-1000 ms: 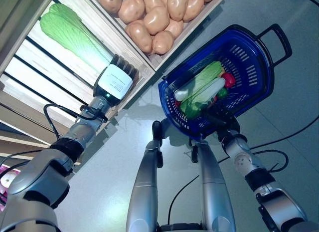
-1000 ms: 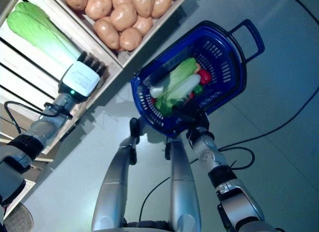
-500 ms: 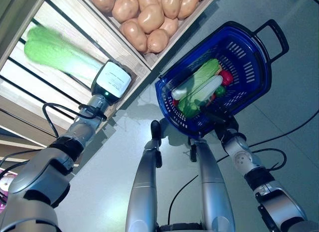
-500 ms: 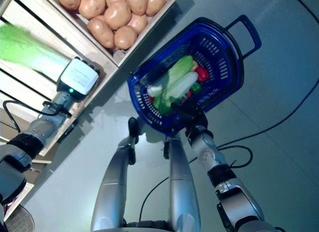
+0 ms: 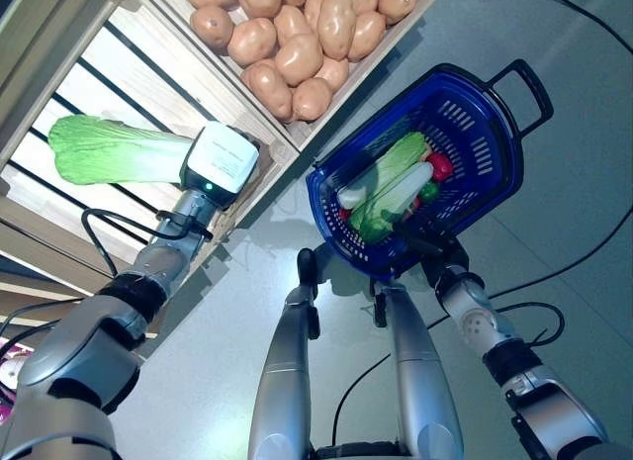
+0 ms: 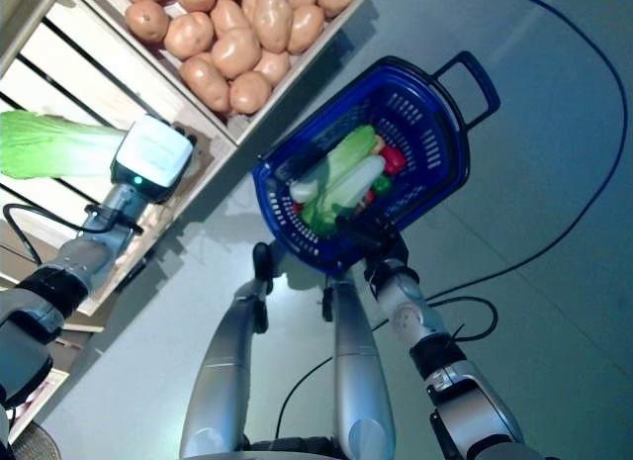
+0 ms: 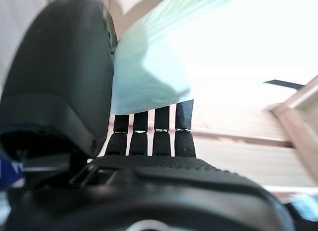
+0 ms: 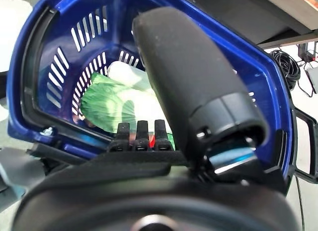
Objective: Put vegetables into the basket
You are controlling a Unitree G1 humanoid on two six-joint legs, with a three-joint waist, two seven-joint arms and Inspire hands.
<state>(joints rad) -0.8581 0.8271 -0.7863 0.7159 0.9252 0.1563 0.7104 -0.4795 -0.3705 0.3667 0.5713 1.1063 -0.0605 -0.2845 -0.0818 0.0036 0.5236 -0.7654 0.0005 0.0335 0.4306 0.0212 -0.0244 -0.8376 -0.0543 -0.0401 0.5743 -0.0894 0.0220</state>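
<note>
The long green cabbage (image 5: pixel 124 151) will stay straight when I pick it up, because the leafy end (image 5: pixel 79 148) sticks straight out from the gripped stem.
My left hand (image 5: pixel 222 159) is at the wooden stand's slatted shelf, shut on the pale stem end of a long green leafy cabbage (image 5: pixel 107 149). The cabbage sticks out sideways from the hand over the slats. In the left wrist view the thumb (image 7: pixel 59 77) and fingers (image 7: pixel 154 131) close round the pale stem (image 7: pixel 198 52). The blue plastic basket (image 5: pixel 497 163) stands on the floor and holds a green leafy cabbage (image 5: pixel 394 167), a long white vegetable (image 5: pixel 396 188), a red one (image 5: pixel 439 166) and a small green one. My right hand (image 5: pixel 427 244) is open at the basket's near rim (image 8: pixel 35 67).
The wooden stand (image 5: pixel 138 54) with its crates and slatted shelves runs along the left and top. Grey floor lies between the stand and the basket. The basket's black handle (image 5: pixel 521 84) points away from me.
The cabbage lay slanted on the slats with my left hand at its stem; it has now swung round to lie sideways in the hand. The view has shifted slightly. The right hand stays put.
</note>
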